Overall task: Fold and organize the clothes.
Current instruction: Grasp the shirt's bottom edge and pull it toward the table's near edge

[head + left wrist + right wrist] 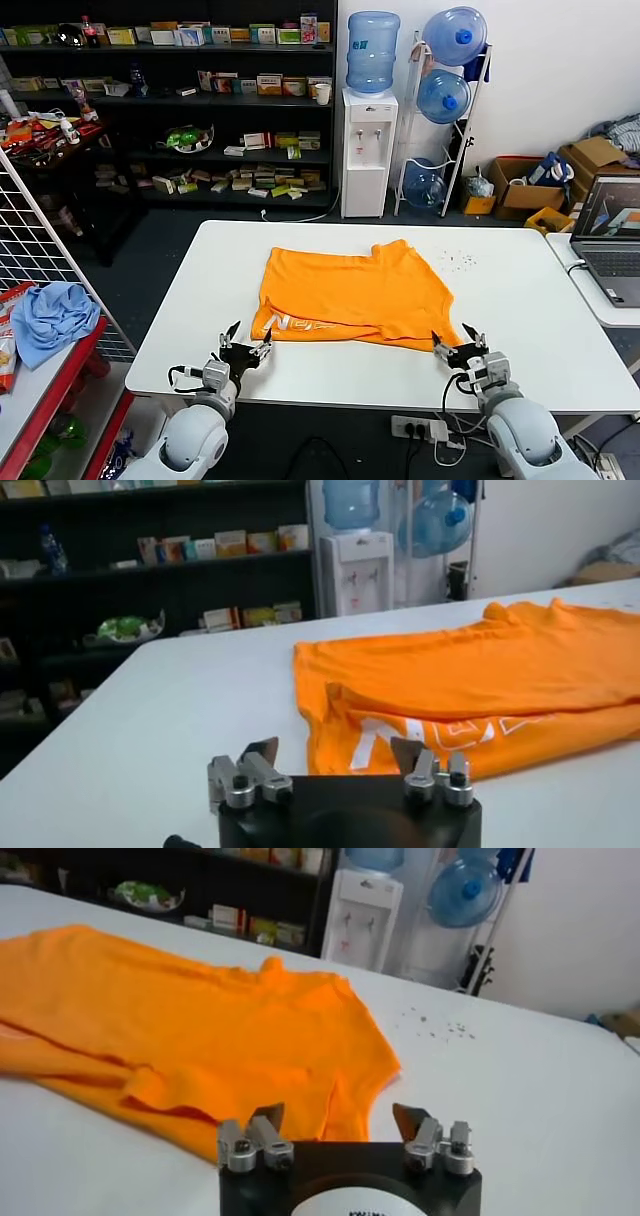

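The orange T-shirt's near fold (352, 331) is bunched up. My left gripper and my right gripper should pull the near corners (259, 332) closer before they stretch the T-shirt's uneven far edge straight.
The orange T-shirt (350, 293) lies folded over on the white table (520, 310), with white lettering showing along its near edge (300, 326). My left gripper (247, 344) is open and empty just in front of the shirt's near left corner; the shirt also shows in the left wrist view (470, 680), beyond the left gripper (336, 752). My right gripper (455, 345) is open and empty at the shirt's near right corner. In the right wrist view the shirt (180, 1028) lies just beyond the right gripper (338, 1118).
A laptop (610, 240) sits on a side table at the right. A wire rack at the left holds a light blue cloth (52, 315). Small dark specks (458, 261) lie on the table right of the shirt. Shelves and a water dispenser (368, 150) stand behind.
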### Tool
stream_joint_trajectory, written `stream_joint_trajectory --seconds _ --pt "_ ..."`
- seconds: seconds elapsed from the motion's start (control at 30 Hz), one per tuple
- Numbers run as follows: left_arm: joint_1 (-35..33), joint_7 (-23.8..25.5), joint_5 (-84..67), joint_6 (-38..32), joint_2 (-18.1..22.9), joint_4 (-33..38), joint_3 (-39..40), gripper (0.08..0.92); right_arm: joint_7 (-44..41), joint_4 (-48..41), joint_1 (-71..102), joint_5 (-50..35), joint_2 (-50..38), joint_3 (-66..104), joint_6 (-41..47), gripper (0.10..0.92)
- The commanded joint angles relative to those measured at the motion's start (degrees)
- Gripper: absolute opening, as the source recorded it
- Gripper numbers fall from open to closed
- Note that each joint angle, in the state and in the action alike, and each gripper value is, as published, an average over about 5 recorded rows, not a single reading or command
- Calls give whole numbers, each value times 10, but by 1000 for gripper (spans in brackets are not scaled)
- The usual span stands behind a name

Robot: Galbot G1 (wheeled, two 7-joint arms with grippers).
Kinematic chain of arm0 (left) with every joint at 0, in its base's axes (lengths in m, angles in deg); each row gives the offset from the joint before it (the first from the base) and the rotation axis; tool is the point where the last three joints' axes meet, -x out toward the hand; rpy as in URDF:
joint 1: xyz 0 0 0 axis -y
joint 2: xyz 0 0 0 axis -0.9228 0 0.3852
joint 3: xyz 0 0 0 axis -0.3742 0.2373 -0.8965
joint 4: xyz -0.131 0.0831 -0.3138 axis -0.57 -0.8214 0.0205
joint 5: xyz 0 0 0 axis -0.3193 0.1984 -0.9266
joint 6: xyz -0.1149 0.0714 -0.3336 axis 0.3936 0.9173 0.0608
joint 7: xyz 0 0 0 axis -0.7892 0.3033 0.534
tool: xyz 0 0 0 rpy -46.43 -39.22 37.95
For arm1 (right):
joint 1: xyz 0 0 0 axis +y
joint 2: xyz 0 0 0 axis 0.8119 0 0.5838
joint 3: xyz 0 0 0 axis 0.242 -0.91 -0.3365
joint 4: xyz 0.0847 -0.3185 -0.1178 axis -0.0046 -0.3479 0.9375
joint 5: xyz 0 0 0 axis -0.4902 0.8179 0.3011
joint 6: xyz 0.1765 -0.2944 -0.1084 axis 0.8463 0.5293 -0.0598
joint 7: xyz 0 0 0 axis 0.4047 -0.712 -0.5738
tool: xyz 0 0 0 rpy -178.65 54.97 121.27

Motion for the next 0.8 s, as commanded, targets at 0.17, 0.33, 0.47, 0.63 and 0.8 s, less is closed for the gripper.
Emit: stream_joint_trajectory --seconds 0.17,0.33,0.47,0.63,0.8 --pt "18 -2 -59 21 1 -27 0 737 4 1 23 -7 -5 10 21 659" --pt "33 5 -64 34 7 -48 6 599 5 -16 13 -11 -3 7 26 512" --pt "29 8 -65 39 3 -46 6 477 4 -18 10 -14 -5 4 30 399" --pt "13 4 -75 43 -7 -19 3 339 6 -2 18 -16 -13 4 39 252" --pt "-16 -4 -78 44 -23 30 -2 191 14 26 34 -24 -27 8 47 140"
